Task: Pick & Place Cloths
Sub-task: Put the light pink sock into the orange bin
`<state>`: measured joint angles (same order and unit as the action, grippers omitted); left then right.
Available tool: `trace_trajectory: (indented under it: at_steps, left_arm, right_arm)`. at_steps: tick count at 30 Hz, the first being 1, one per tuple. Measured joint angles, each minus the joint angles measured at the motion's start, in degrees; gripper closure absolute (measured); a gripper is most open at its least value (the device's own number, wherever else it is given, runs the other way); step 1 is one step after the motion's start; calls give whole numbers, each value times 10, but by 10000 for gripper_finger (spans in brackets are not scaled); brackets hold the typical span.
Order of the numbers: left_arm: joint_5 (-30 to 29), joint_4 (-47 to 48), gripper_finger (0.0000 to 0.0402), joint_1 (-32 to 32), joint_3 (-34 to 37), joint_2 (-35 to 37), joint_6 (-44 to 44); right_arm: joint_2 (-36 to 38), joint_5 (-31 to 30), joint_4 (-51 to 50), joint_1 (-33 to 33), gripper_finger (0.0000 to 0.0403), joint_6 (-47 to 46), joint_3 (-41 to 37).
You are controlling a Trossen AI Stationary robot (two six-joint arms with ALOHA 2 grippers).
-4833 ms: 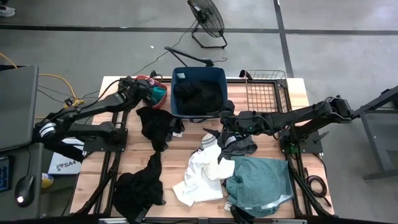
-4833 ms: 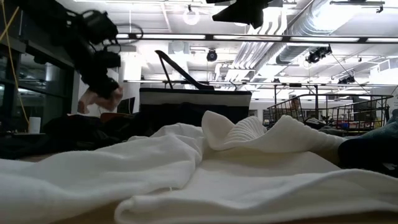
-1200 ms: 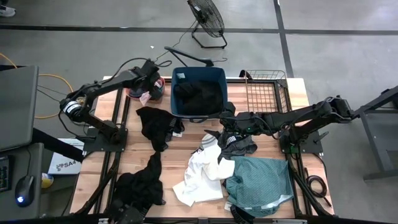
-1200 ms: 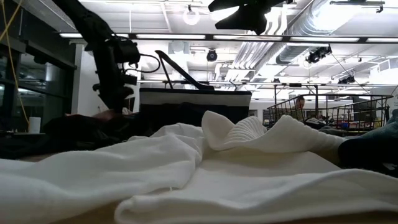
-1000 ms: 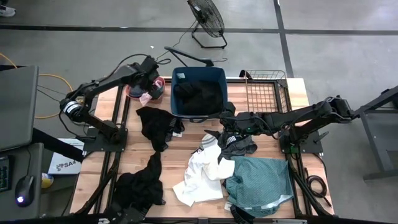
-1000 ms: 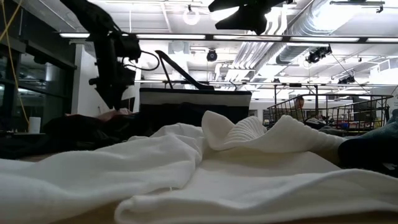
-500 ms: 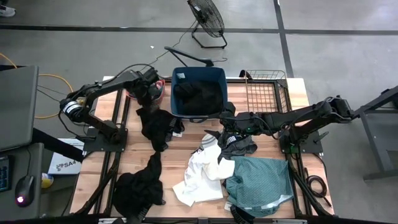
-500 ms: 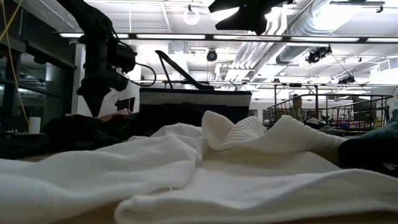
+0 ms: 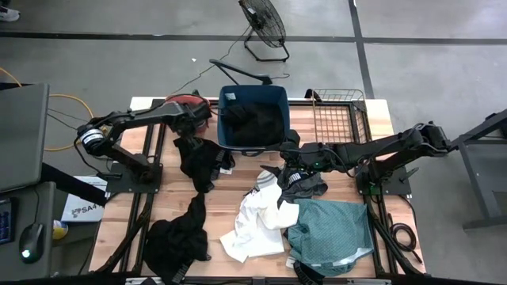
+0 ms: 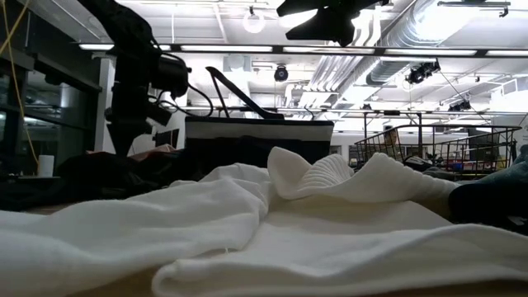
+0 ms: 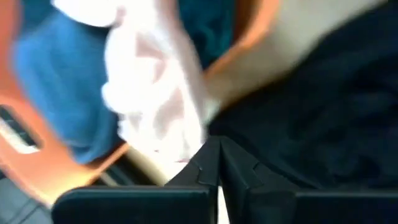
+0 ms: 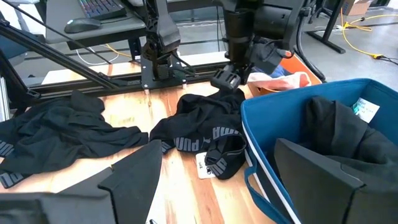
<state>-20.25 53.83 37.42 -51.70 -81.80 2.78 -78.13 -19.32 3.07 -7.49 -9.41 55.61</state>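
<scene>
My left gripper should put the end of the pink cloth inside the basin (image 11: 68, 81) before it goes for a black cloth, because the pink cloth hangs over the orange basin's rim.
My left gripper (image 9: 188, 129) (image 12: 222, 79) is shut and points steeply down, just above the far end of a black cloth (image 9: 202, 158) (image 12: 205, 118) that lies spread on the table. Nothing shows between its fingers (image 11: 208, 163). Beside it, a pale pink cloth (image 11: 155, 93) hangs over the rim of the orange basin (image 12: 300, 63). My right gripper (image 12: 224, 186) (image 9: 287, 157) hovers open near the navy tub (image 9: 224, 119), which holds black cloths. A second black cloth (image 9: 178, 237), a white one (image 9: 257, 222), a teal one (image 9: 329, 233) and a patterned one (image 9: 303, 184) lie on the table.
A wire basket (image 9: 337, 115) stands at the far right next to the tub. The white cloth (image 10: 247, 223) fills the foreground of the low view. Bare wood shows between the two black cloths and at the table's far right, in front of the basket.
My left gripper has come away from above the orange basin, moving toward the table's near edge and down to the far end of the black cloth, turning a little as it went. The pink cloth stays in the basin.
</scene>
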Motion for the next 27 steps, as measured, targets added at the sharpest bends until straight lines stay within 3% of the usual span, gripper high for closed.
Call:
trace_trajectory:
  at_steps: [5,19,27]
  left_arm:
    - [-73,-12,401,1,0,0,20]
    - [-104,-48,401,1,0,0,31]
    - [15,-13,401,0,0,33,23]
  right_arm:
    - [0,0,0,0,99,0,0]
    - [0,0,-3,0,99,2,0]
    - [0,-1,-12,0,99,0,0]
